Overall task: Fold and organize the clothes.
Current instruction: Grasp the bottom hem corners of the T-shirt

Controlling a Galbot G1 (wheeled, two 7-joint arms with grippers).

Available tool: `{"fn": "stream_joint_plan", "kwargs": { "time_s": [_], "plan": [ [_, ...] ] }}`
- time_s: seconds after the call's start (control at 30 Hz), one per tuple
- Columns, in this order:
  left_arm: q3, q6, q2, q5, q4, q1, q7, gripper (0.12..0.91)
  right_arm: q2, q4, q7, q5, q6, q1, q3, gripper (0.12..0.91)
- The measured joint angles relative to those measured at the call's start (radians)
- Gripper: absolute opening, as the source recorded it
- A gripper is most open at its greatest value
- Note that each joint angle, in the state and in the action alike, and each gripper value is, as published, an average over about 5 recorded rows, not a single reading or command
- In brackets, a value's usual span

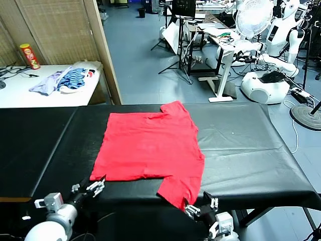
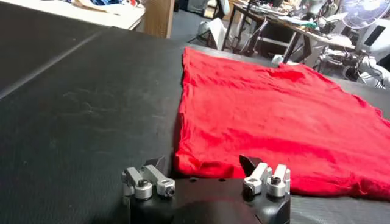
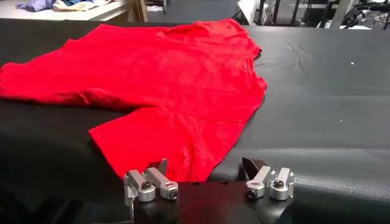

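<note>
My right gripper will lift with only the tip of the limp near sleeve between its fingers, so the sleeve's free corner will hang down.
The clothes, a bright red T-shirt, lie flat on the black table, spread out, with one sleeve hanging towards the front edge. No print shows. My left gripper stands open at the shirt's near left corner, with the cloth between its fingers. My right gripper is open too, at the tip of the near sleeve, whose red edge lies between its fingers without being pinched.
A white side table at the back left carries a heap of lilac and blue-striped garments and a red can. A wooden screen stands behind it. Another robot and desks stand beyond the table.
</note>
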Motion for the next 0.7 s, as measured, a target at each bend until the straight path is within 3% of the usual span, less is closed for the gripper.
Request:
{"fn": "stream_joint_plan", "kwargs": {
  "time_s": [0.07,0.23,0.37,0.43,0.6,0.7],
  "plan": [
    [0.000,0.002,0.000,0.007,0.000,0.000,0.003,0.798,0.001,0.000,0.000,-0.003,-0.003,0.000,-0.002,0.625],
    [0.006,0.003,-0.005,0.016,0.004,0.000,0.008,0.783,0.007,-0.004,0.001,-0.016,-0.012,-0.001,-0.006,0.345],
    [0.011,-0.001,-0.008,0.016,0.009,0.001,0.011,0.633,0.011,-0.008,0.008,-0.020,-0.013,-0.004,-0.006,0.162],
    [0.013,-0.004,-0.008,0.016,0.012,0.001,0.012,0.534,0.011,-0.006,0.015,-0.020,-0.015,-0.008,-0.004,0.126],
    [0.017,-0.013,-0.013,0.016,0.016,-0.001,0.016,0.265,0.000,0.031,0.026,-0.005,-0.022,-0.043,0.024,0.122],
    [0.017,-0.015,-0.016,0.011,0.004,0.011,0.001,0.151,-0.013,0.076,0.026,0.024,-0.021,-0.082,0.052,0.122]
  ]
}}
